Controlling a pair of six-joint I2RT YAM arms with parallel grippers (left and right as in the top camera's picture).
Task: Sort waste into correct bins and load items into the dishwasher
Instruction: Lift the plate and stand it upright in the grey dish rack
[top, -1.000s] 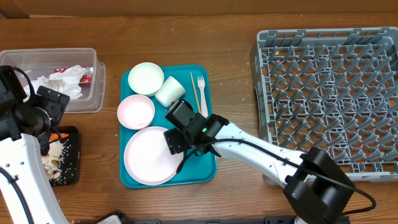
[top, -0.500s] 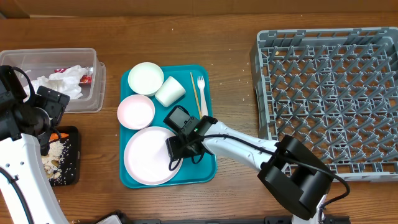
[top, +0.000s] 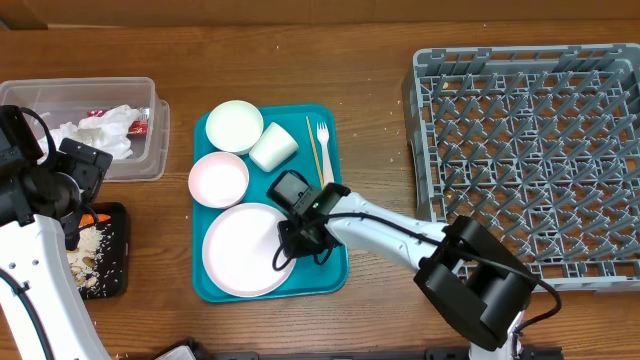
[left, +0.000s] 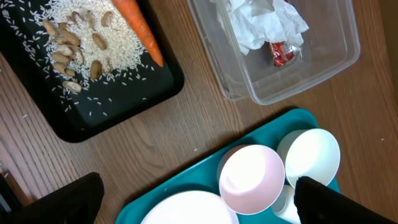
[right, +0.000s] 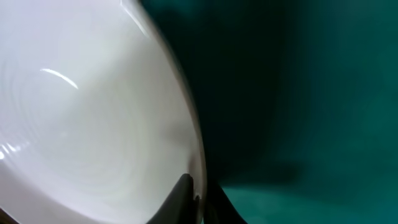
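Observation:
The robot's right gripper is pinching the pale pink plate's rim and the grey dish rack is empty, so the gripper should keep carrying the plate until it stands in the dish rack's wires.
My right gripper is shut on the right rim of the pale pink plate, which lies on the teal tray. One finger is over the rim and one under it. The pink bowl, white bowl, cup and fork also sit on that tray. My left gripper hangs open and empty at the left. Napkins and a red wrapper lie in the clear tub. The carrot and rice scraps lie in the black tray.
The grey dish rack stands at the right with nothing in it. A thin wooden stick lies beside the fork. My right arm stretches across the table between the teal tray and the rack.
My right gripper moved a little down and its jaws closed on the rim, nudging the plate slightly right. The left arm stayed still.

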